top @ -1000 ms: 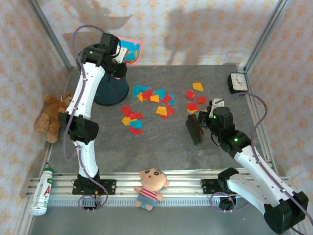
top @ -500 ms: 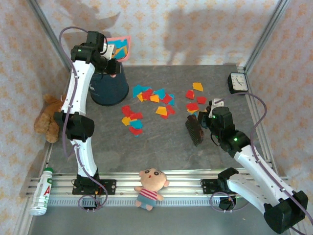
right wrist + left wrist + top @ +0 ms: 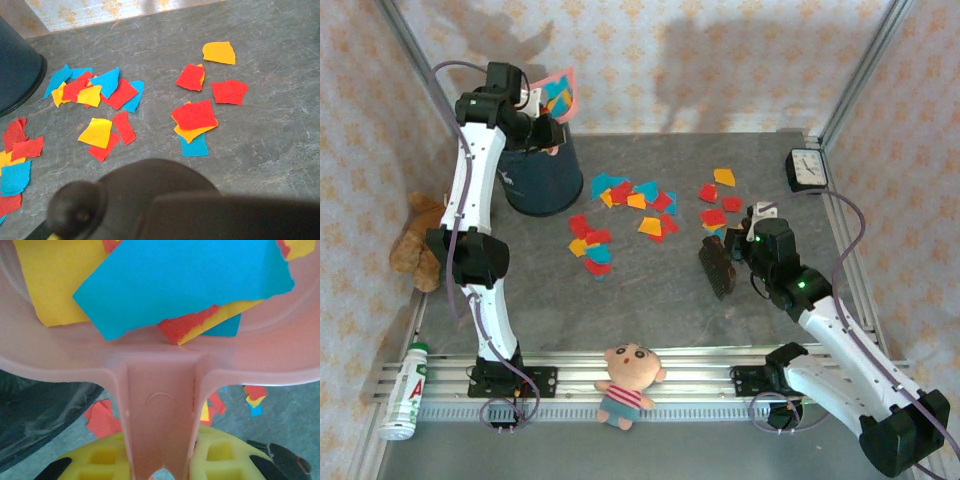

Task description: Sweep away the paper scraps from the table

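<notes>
The pink dustpan is hanging out beyond the dark bin's rim with paper scraps lying in it [image 3: 559, 96], so the robot's left gripper needs to roll the dustpan toward the bin's opening [image 3: 37, 412].
My left gripper [image 3: 536, 112] is raised at the back left and shut on the handle of a pink dustpan [image 3: 558, 94]. The pan is tilted above a dark bin [image 3: 546, 180]. In the left wrist view the yellow pads [image 3: 102, 460] clamp the dustpan's handle [image 3: 160, 410], and blue, yellow and red paper scraps [image 3: 185, 285] lie in the pan. More paper scraps [image 3: 632, 198] are spread over the middle of the table [image 3: 650, 300], with a smaller group [image 3: 718, 205] to the right. My right gripper [image 3: 740, 246] is shut on a dark brush [image 3: 717, 266] just below that group.
A black clock [image 3: 807, 168] stands at the back right corner. A brown teddy bear [image 3: 418, 242] lies at the left edge. A small doll [image 3: 628, 380] lies on the front rail, with a white bottle [image 3: 406, 392] at the front left.
The left arm has swung the dustpan leftward and tipped it more upright over the bin. The right arm and brush have not moved.
</notes>
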{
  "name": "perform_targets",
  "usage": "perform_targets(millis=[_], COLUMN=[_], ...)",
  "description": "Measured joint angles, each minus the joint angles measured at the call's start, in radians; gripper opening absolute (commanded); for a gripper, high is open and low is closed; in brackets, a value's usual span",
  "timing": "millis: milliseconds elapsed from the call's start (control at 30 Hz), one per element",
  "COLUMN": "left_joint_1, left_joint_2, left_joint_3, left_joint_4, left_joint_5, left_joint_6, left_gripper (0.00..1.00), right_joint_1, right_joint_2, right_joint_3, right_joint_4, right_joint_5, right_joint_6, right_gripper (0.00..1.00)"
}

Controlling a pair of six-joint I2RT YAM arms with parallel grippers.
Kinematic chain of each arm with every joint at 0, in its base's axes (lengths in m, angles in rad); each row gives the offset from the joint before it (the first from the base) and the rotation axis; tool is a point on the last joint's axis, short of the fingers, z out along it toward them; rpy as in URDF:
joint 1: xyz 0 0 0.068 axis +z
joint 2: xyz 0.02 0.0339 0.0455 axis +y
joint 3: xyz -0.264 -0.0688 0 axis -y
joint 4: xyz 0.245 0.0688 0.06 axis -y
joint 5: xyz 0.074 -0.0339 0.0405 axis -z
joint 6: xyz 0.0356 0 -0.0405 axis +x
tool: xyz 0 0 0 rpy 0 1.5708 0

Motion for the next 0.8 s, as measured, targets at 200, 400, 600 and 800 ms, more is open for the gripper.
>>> perform_targets(millis=[200,400,600,800], left_joint_1=[0.003,0.014,0.026,0.026], left_joint_2=[-0.003,-0.021,-0.064,-0.111], left_joint_3=[-0.050,-0.166,-0.233,-0.294], left_joint_4=[0.073,0.193,0.279,0.346], left_joint_5=[0.065,0.112,0.157,0.193], left_joint_6=[-0.068,-0.158,-0.234,-0.288], left_gripper=[0.00,0.00,0.00,0.00], right_joint_1=[0.000,0.000,0.000,0.000], right_joint_2=[0.000,0.000,0.000,-0.001], right_joint_3=[0.000,0.000,0.000,0.000], right_joint_4=[-0.001,-0.001,-0.002,-0.002], right_joint_5=[0.000,0.000,0.000,0.000], right_joint_6=[0.004,0.010,0.011,0.011], right_gripper=[0.00,0.00,0.00,0.00])
